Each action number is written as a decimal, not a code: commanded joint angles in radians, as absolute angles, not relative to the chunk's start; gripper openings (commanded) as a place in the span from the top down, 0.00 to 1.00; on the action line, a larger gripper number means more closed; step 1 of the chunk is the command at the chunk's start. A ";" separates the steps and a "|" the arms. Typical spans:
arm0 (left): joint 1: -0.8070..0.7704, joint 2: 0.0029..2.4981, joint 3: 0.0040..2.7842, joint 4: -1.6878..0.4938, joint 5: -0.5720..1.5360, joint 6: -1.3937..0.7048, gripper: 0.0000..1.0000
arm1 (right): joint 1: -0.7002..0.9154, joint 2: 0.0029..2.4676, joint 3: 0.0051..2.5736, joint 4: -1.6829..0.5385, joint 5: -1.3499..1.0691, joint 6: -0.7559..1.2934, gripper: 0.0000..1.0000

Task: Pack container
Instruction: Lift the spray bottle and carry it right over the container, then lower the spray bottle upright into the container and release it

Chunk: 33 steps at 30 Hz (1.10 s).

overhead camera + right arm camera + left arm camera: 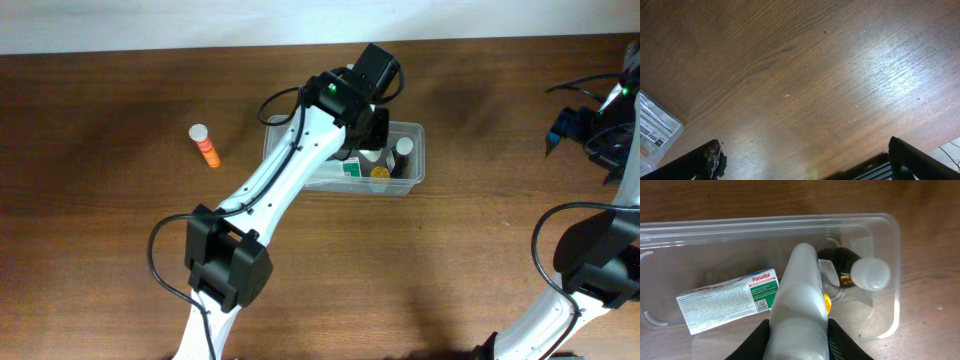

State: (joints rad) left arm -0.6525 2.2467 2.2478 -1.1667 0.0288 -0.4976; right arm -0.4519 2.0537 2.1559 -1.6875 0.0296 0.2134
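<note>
The pale bottle (804,265) points into the gap (819,249) between the Panadol box and the dark bottle. My left gripper should keep moving it down and let go at the container's bottom.
The clear plastic container (412,168) stands at the table's middle and fills the left wrist view (890,245). Inside it lie a white and green Panadol box (727,300), a dark bottle with a white cap (869,273) and something orange (826,302). My left gripper (799,330) is shut on a pale grey-white bottle (802,290) and holds it over the container, nose down toward the inside; in the overhead view the gripper (365,130) hides part of the tub. My right gripper (805,160) is open and empty over bare wood, at the table's far right (590,125).
An orange tube with a white cap (205,146) stands upright on the wooden table left of the container. A clear corner with print behind it (655,125) shows at the lower left of the right wrist view. Cables hang by the right arm.
</note>
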 commanded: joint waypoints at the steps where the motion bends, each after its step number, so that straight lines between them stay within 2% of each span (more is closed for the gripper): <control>1: -0.658 2.292 2.271 -1.155 0.012 -0.511 0.86 | -0.452 2.017 2.156 -1.687 0.046 0.223 0.02; 12: -0.659 2.310 2.271 -1.142 -0.002 -0.511 0.85 | -0.452 2.017 2.156 -1.687 0.045 0.223 0.02; 14: -0.659 2.312 2.271 -1.141 0.007 -0.511 0.81 | -0.452 2.017 2.156 -1.687 0.045 0.223 0.02; 33: -0.659 2.353 2.271 -1.128 0.007 -0.511 0.80 | -0.452 2.017 2.156 -1.687 0.045 0.223 0.02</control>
